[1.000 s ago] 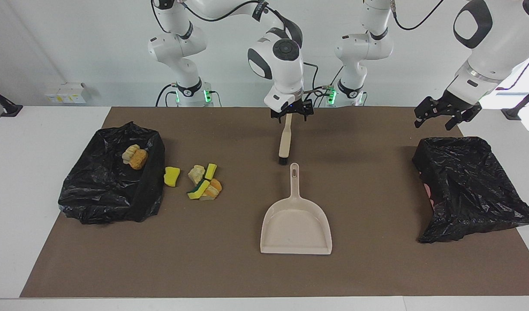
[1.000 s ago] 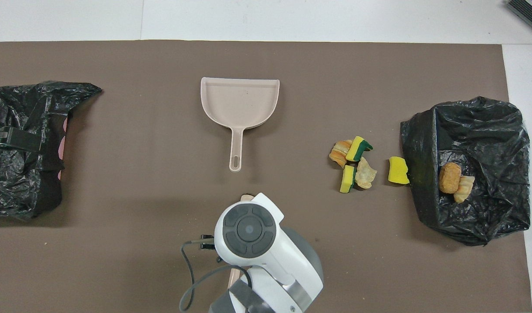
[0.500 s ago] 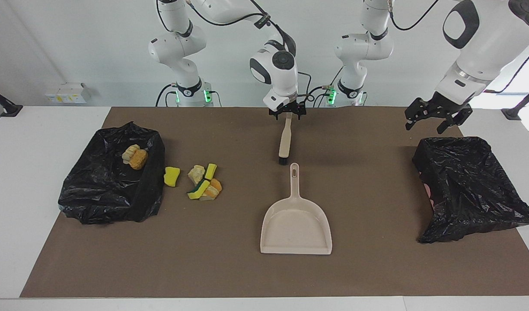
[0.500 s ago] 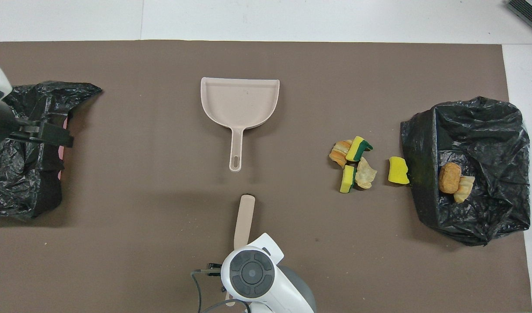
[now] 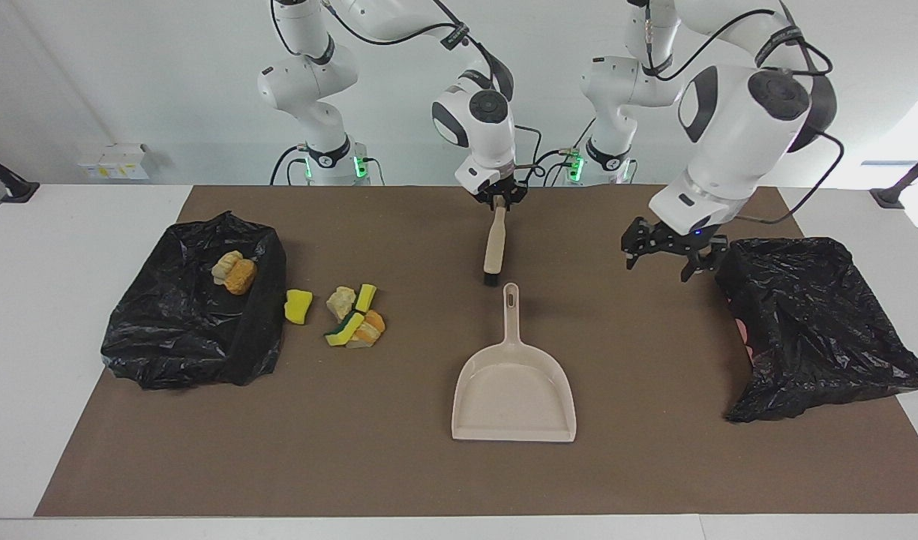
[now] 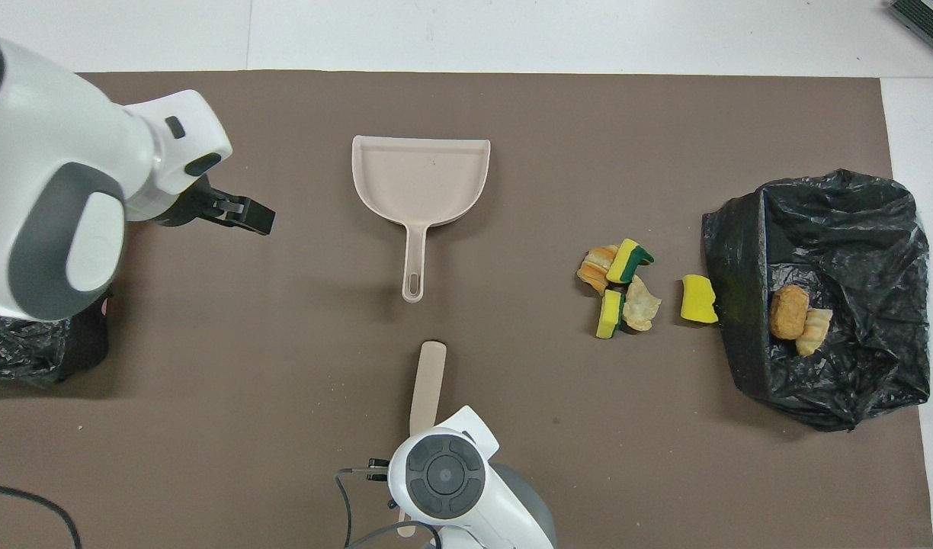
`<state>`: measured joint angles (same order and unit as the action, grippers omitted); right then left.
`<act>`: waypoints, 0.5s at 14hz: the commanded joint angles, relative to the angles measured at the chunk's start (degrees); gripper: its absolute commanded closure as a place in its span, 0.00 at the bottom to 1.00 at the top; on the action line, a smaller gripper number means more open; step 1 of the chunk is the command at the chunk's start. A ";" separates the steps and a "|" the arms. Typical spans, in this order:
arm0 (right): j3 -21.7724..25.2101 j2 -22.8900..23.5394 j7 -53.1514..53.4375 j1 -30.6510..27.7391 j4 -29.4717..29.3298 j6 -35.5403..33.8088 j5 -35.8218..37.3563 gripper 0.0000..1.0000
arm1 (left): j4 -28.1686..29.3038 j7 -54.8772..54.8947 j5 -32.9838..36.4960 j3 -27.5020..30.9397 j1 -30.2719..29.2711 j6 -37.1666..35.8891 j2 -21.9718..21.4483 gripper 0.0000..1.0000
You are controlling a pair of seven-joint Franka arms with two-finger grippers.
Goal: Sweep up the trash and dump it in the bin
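Note:
The dustpan's straight edge (image 6: pixel 421 141) is open and its curved rim sticks up. The sponge chunks (image 6: pixel 623 289) will therefore slide in and collect there when I sweep.
The trash is a heap of yellow, green-backed, orange and tan sponge chunks (image 5: pixel 354 319) (image 6: pixel 617 286) on the brown mat, with one yellow chunk (image 5: pixel 298 306) (image 6: pixel 698 299) against a black bag-lined bin (image 5: pixel 268 322) (image 6: pixel 741 335). Two tan chunks (image 5: pixel 235 273) (image 6: pixel 796 319) lie inside that bin. A beige brush (image 5: pixel 494 247) (image 6: pixel 428 381) lies flat, bristles toward the beige dustpan (image 5: pixel 513 390) (image 6: pixel 421 179). My right gripper (image 5: pixel 499 201) is shut on the brush's handle end; in the overhead view its wrist hides it. My left gripper (image 5: pixel 660 261) (image 6: pixel 242 216) hangs open over bare mat.
A second black bag-lined bin (image 5: pixel 811 322) (image 6: pixel 24 351) sits at the left arm's end of the table, right beside my left gripper. The brown mat (image 5: pixel 354 450) covers most of the white table.
My right gripper has shut on the brush handle. My left arm has swung down toward the middle of the mat.

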<state>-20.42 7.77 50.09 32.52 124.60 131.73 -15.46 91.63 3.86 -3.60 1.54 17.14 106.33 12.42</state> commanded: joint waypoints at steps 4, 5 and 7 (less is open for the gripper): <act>0.38 -8.62 -2.27 -7.53 -0.76 -11.37 -0.54 1.00 | -9.02 -10.80 2.64 1.00 7.55 4.66 12.09 0.00; 0.30 -11.61 -4.36 -10.51 -0.67 -16.20 -0.54 1.00 | -9.02 -11.50 2.72 1.00 8.77 5.72 13.15 0.00; 0.38 -15.84 -8.41 -16.49 -0.67 -24.90 2.68 1.00 | -8.75 -14.04 3.07 0.92 10.01 7.74 13.86 0.00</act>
<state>-19.61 -3.05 45.40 20.81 122.56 112.32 -14.68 84.60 -8.01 -1.73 1.57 25.81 113.16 25.05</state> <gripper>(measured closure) 0.740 0.000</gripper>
